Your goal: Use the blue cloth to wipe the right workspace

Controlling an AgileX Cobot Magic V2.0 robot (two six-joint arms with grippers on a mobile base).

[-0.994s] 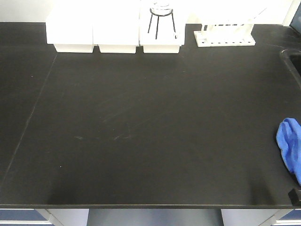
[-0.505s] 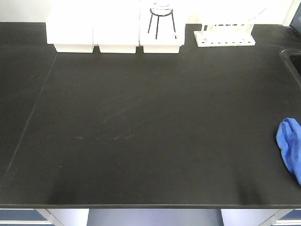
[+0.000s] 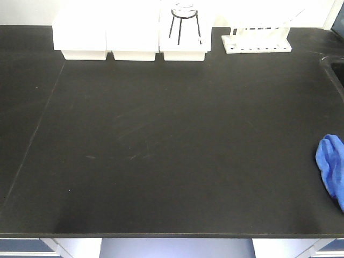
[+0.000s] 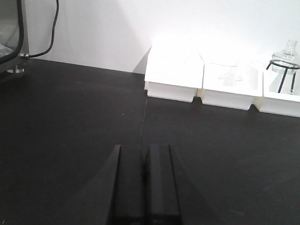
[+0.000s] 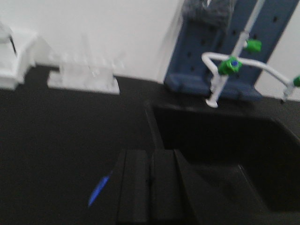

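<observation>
My gripper will lift and carry the blue cloth (image 3: 332, 171), and the cloth will stay bunched in folds because it lies in a narrow, crumpled heap (image 3: 329, 152).
The blue cloth (image 3: 332, 166) lies crumpled at the right edge of the black bench (image 3: 161, 134), partly cut off by the frame. A sliver of it (image 5: 99, 191) shows left of my right gripper in the right wrist view. My right gripper (image 5: 150, 159) is shut and empty, above the bench beside the sink. My left gripper (image 4: 143, 154) is shut and empty, over the left part of the bench. Neither gripper shows in the front view.
White boxes (image 3: 107, 32) line the back edge, one holding a glass flask on a black stand (image 3: 184, 21). A white tube rack (image 3: 257, 40) stands at the back right. A black sink (image 5: 220, 150) with a white tap (image 5: 225, 70) lies right of the cloth.
A black gripper tip that showed at the front view's lower right corner one second ago has left the frame. The cloth has not moved.
</observation>
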